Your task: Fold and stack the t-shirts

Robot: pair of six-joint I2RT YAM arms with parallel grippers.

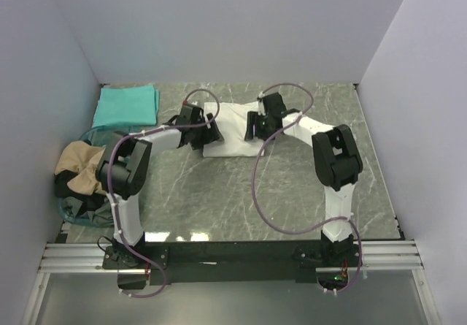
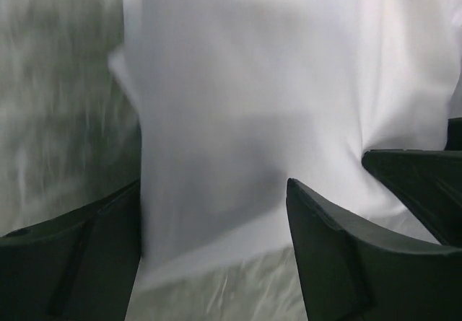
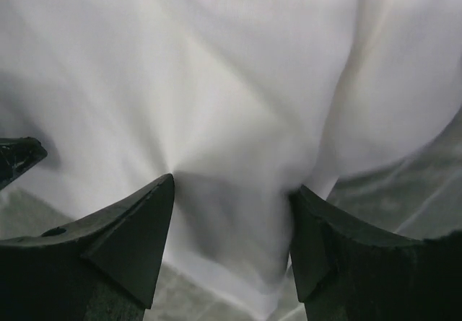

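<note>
The white t-shirt (image 1: 232, 134) is far back and the marble in front of it is open, so the robot's grippers should pull the t-shirt closer before they take its far edge (image 1: 233, 104).
The white t-shirt (image 1: 232, 129) lies folded on the marble table at the back middle. My left gripper (image 1: 205, 133) is at its left edge and my right gripper (image 1: 255, 126) at its right part. In the left wrist view the white t-shirt (image 2: 253, 97) fills the frame and the left gripper (image 2: 215, 191) is open over its near edge. In the right wrist view the right gripper (image 3: 234, 187) is open, fingertips (image 3: 137, 227) pressed on the white t-shirt (image 3: 216, 83), which puckers between them. The teal t-shirt (image 1: 128, 104) lies folded at the back left. The tan t-shirt (image 1: 79, 164) sits crumpled in the bin.
The clear blue-tinted bin (image 1: 73, 212) stands at the left edge with dark cloth in it. White walls close the back and sides. Bare marble table (image 1: 219, 193) lies in front of the shirt. The metal base rail (image 1: 233, 255) runs along the near edge.
</note>
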